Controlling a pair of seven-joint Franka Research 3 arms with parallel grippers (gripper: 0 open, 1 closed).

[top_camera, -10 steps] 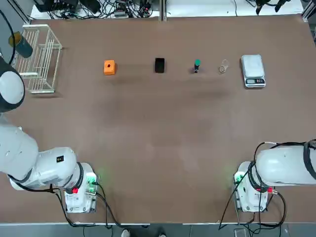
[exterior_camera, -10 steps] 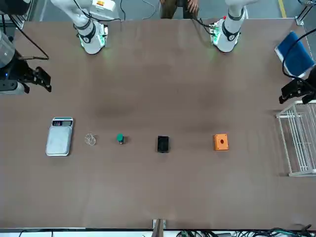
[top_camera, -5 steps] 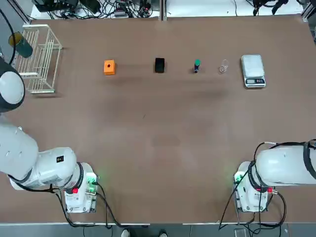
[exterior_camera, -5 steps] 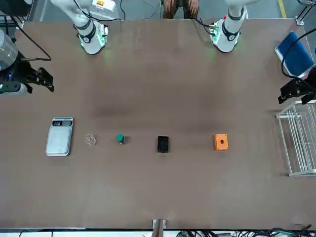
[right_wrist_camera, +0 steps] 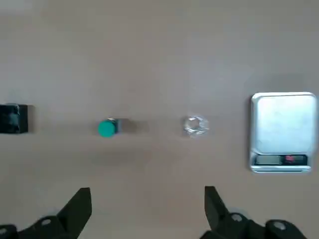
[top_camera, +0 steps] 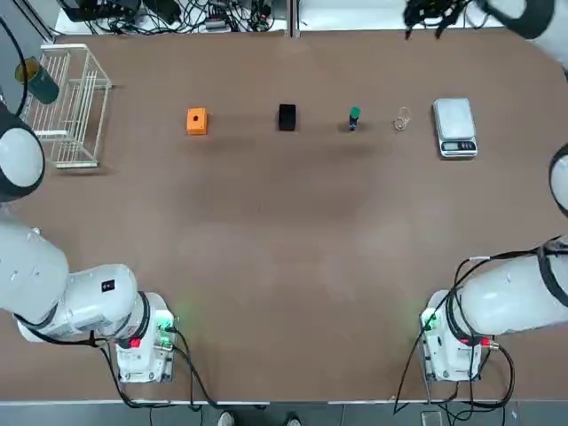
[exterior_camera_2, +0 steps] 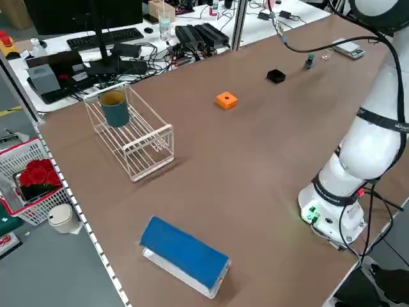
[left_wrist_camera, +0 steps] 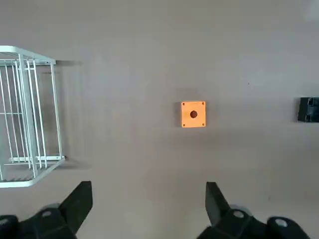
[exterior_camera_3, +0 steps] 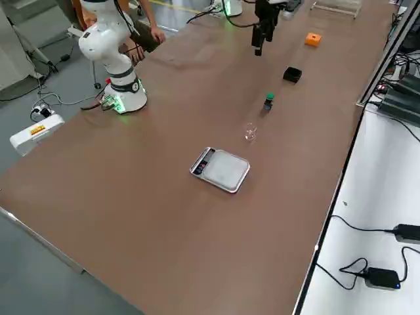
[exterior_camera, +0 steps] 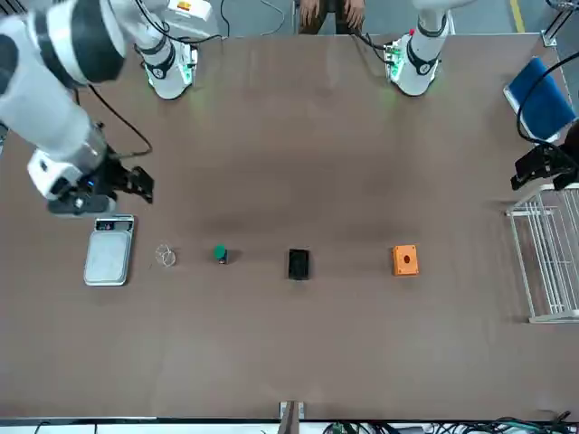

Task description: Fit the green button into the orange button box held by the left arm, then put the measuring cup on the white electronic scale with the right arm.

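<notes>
My gripper will lower the orange button box (exterior_camera: 404, 261) over the green button, and since the box has a round hole, the button will show through from beneath.
The orange button box (top_camera: 196, 121) sits in a row along the far side of the table with the green button (top_camera: 354, 116), the clear measuring cup (top_camera: 402, 120) and the white electronic scale (top_camera: 454, 127). My right gripper (exterior_camera: 136, 183) hangs open high over the scale end of the row. Its wrist view looks straight down on the green button (right_wrist_camera: 106, 128), the measuring cup (right_wrist_camera: 195, 125) and the scale (right_wrist_camera: 283, 130). My left gripper (exterior_camera: 541, 165) is open and raised near the wire basket, with the orange button box (left_wrist_camera: 193, 114) far below it. Neither gripper holds anything.
A small black block (top_camera: 287, 116) lies between the orange box and the button. A white wire basket (top_camera: 71, 102) holding a teal cup stands at the far left. A blue-topped object (exterior_camera_2: 185, 256) lies near the left edge. A person's hands (exterior_camera: 330, 11) show behind the arm bases.
The right arm has swung in from its own right side, and its gripper now hangs over the scale and cup. The left arm and the objects have stayed put.
</notes>
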